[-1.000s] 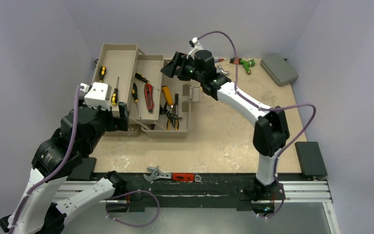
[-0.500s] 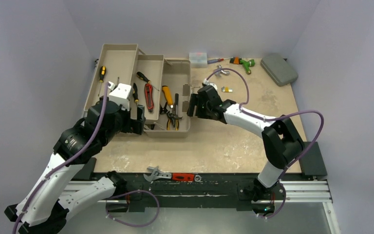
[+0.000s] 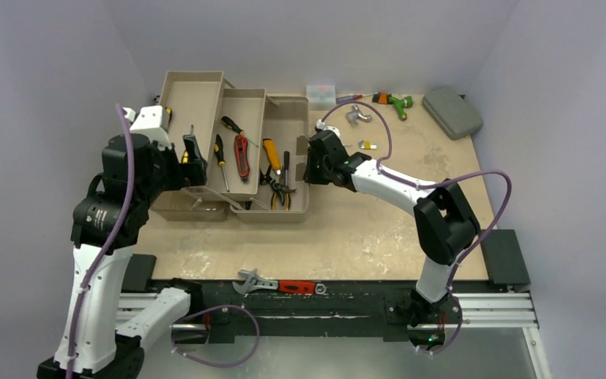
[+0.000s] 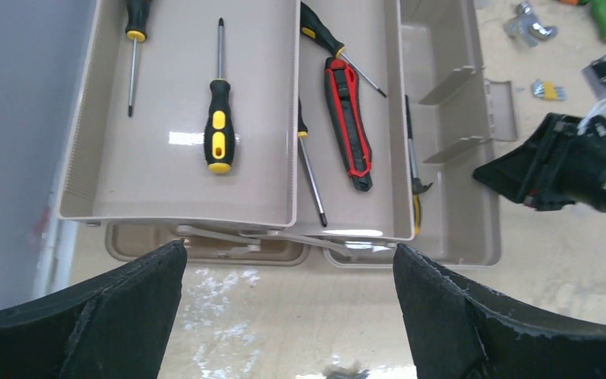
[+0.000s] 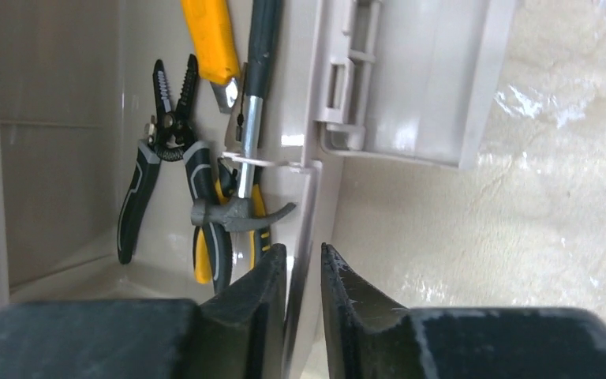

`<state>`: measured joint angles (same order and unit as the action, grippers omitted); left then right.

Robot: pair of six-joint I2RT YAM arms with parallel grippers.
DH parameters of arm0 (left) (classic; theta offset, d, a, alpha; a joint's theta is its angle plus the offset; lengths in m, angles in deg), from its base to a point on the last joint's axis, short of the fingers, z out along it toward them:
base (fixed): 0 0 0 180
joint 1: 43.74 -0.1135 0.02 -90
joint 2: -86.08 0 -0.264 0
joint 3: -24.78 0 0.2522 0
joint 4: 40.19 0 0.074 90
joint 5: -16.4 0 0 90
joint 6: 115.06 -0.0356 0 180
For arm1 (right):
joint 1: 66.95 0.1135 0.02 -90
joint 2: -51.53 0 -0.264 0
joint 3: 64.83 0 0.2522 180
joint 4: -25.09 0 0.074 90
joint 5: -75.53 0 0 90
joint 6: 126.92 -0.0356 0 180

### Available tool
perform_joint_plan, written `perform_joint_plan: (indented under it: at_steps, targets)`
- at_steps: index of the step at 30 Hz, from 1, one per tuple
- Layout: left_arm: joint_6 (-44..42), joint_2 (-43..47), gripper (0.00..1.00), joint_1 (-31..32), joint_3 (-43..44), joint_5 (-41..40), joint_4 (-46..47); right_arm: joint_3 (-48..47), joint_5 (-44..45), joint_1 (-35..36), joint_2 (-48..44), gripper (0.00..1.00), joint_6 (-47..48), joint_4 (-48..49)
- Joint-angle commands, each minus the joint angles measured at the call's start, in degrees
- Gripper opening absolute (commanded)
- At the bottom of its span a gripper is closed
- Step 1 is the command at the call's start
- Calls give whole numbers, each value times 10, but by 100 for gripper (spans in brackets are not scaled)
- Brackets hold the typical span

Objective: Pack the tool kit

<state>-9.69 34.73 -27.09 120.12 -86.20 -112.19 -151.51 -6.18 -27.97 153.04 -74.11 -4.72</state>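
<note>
Next, my right gripper pulls the toolbox away before my left gripper takes the toolbox lid's outer edge (image 4: 110, 242), because the toolbox's outer tray (image 4: 79, 146) sits tight by the left edge of the table.
The beige toolbox (image 3: 288, 118) lies open at the back left, its fold-out trays (image 3: 193, 91) spread leftward. Screwdrivers (image 4: 219, 130) and a red cutter (image 4: 349, 118) lie in the trays. Pliers (image 5: 146, 181), a small hammer (image 5: 237, 209) and a yellow knife (image 5: 209, 39) lie in the base. My right gripper (image 5: 303, 251) straddles the box's right wall (image 5: 309, 205), one finger inside and one outside, closed down on it; it shows at the box's right side as the right gripper (image 3: 313, 162). My left gripper (image 4: 288, 249) hangs wide open and unladen above the trays' near edge, seen from above as the left gripper (image 3: 192, 150).
An adjustable wrench (image 3: 276, 284) with a red handle lies on the front rail. At the back sit a clear plastic box (image 3: 321, 95), a metal clamp (image 3: 357, 116), a green tool (image 3: 394, 103) and a grey-green case (image 3: 451, 112). A small key set (image 3: 367, 144) lies near the right arm.
My right gripper came down from the back of the box to its right wall and its jaws narrowed around it. The left arm rose and swung toward the left trays, still open.
</note>
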Motion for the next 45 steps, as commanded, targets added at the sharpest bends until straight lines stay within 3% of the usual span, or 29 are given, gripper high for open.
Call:
perform_joint_plan:
  at_steps: [1,2,3,13,19,27,31,35,37,45]
  targets:
    - [47,-9,100,-113,34,219,-7,-42,80,-13,15,10,34,-55]
    - [56,-11,100,-145,34,256,-6,-41,91,-15,11,2,37,-60]
    - [63,-14,100,-162,33,288,-6,-39,97,-20,6,0,38,-63]
    - [135,-11,100,-236,11,430,63,65,55,-115,-88,0,38,-39]
    - [149,-28,100,-252,9,444,88,117,54,-150,-131,0,41,-30]
    - [146,-60,100,-334,22,421,86,162,36,-170,-163,0,47,-7]
    - [202,-103,100,-428,5,493,121,180,-9,-170,-171,0,53,35]
    - [329,-164,97,-524,-76,614,273,181,-36,-169,-169,0,55,42]
    - [358,-194,96,-543,-106,606,310,185,-41,-170,-170,0,52,51]
    - [272,-304,94,-539,-96,488,231,183,-71,-170,-169,0,48,64]
